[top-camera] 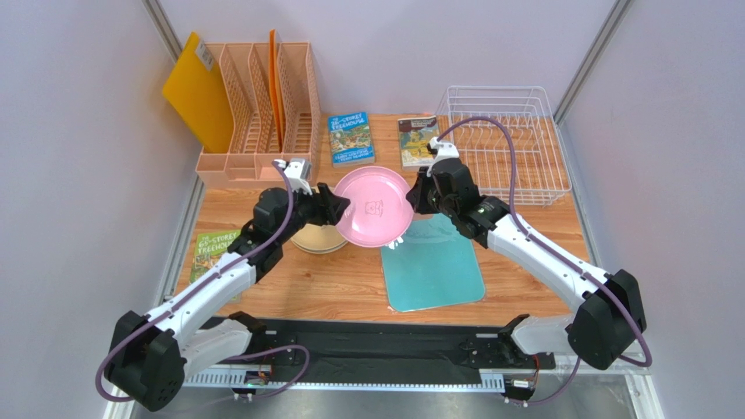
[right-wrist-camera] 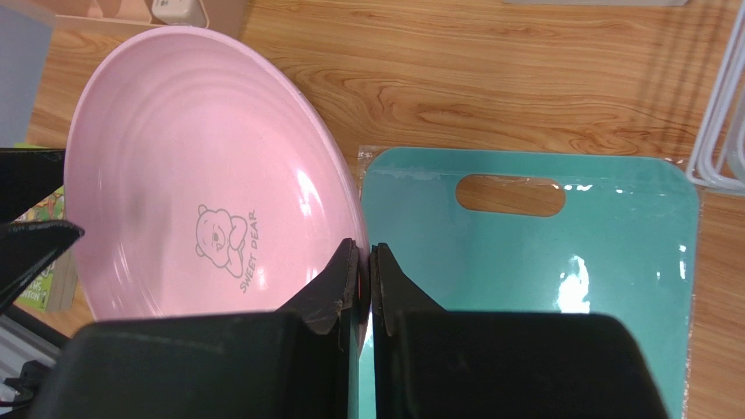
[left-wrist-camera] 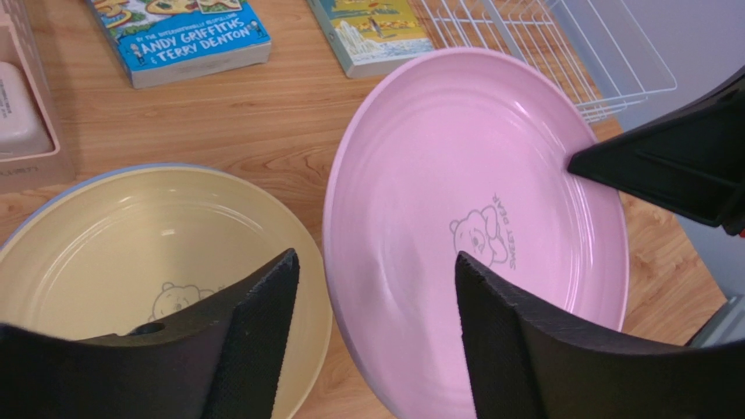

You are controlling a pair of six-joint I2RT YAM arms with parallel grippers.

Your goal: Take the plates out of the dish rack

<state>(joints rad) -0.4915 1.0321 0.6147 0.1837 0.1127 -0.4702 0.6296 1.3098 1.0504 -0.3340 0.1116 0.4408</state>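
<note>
My right gripper is holding the pink plate short of the cream-yellow plate [top-camera: 318, 238]. Next, my left gripper grabs the pink plate's free rim [left-wrist-camera: 335, 295] and carries the pink plate over.
The pink plate [top-camera: 374, 206] with a bear logo hangs tilted above the table's middle. My right gripper [top-camera: 418, 194] is shut on its right rim; the right wrist view shows the jaws [right-wrist-camera: 364, 262] pinching the edge of the pink plate [right-wrist-camera: 201, 183]. My left gripper [top-camera: 337, 206] is closing, its fingers straddling the plate's left rim [left-wrist-camera: 350, 288]. A cream-yellow plate [left-wrist-camera: 131, 262] lies flat below on a grey-blue one, seen in the top view [top-camera: 316, 237]. The white wire dish rack [top-camera: 503, 144] at the back right holds no plates.
A teal cutting board [top-camera: 433, 266] lies under the pink plate's right side. A peach file organizer [top-camera: 262, 109] and yellow board [top-camera: 197, 92] stand at the back left. Two books [top-camera: 351, 138] [top-camera: 418, 140] lie at the back; another book [top-camera: 210, 253] lies at the left.
</note>
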